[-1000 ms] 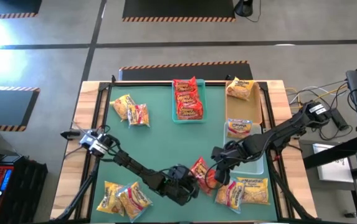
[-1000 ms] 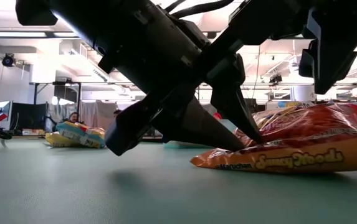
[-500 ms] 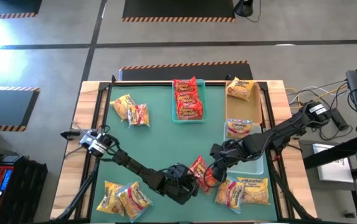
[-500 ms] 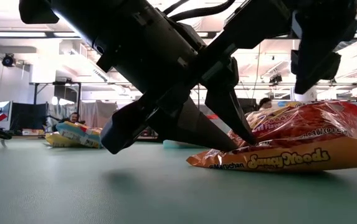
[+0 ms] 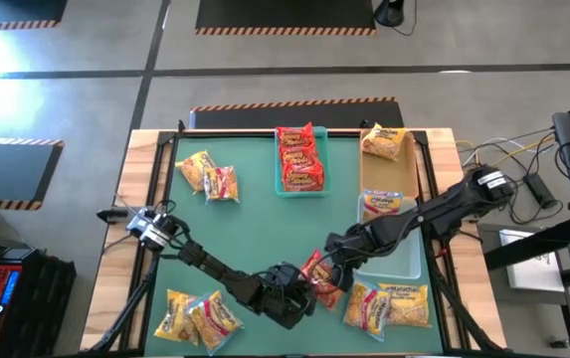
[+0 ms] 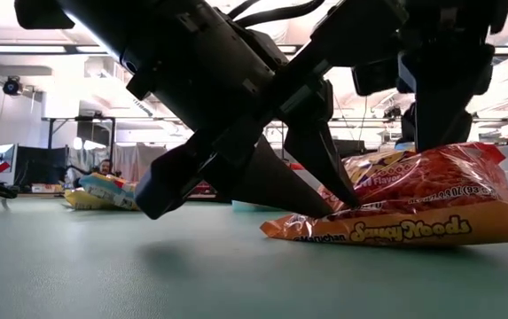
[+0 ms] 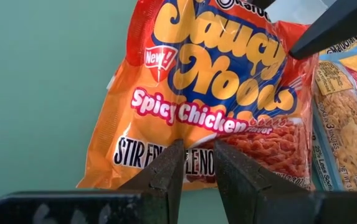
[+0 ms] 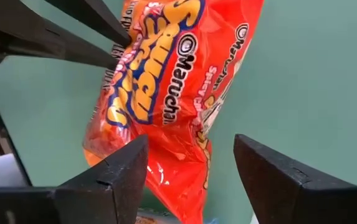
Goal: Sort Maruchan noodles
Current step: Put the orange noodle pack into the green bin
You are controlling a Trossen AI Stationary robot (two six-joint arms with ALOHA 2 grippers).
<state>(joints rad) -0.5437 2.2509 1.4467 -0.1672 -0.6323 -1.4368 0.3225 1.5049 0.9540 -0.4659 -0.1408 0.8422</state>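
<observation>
The packet's red end (image 8: 173, 174) is between the open fingers of the robot's right gripper, so the gripper should now go down until the fingers are on both sides of the Maruchan print (image 8: 177, 90), then close there.
A red-orange Maruchan noodle packet (image 5: 321, 288) lies near the table's front middle, its underside on the green mat (image 6: 103, 266). My left gripper (image 7: 197, 155) comes at it from the left, shut on its near end. My right gripper (image 8: 190, 143) hangs open over the packet's other end (image 8: 166, 93), a finger on either side. Other noodle packets lie loose at far left (image 5: 210, 174), near left (image 5: 200, 313) and near right (image 5: 389, 303). My left gripper pinches the packet's end edge (image 7: 138, 163), by the black print, between its two fingertips. The fingers slant down from the table's left. The packet rests on the mat, and its held end (image 6: 353, 206) is a little raised. Whether my right gripper touches the packet, I cannot tell.
A teal tray (image 5: 283, 189) at the far middle holds red packets. To its right, a tan tray (image 5: 364, 174) holds one yellow packet, and a clear tray (image 5: 404, 264) sits nearer. The loose packets at near right lie close under my right arm.
My right gripper has gone down and toward the table's left, coming over the red-orange packet's far end. The packet stays on the mat with my left gripper at its near end.
</observation>
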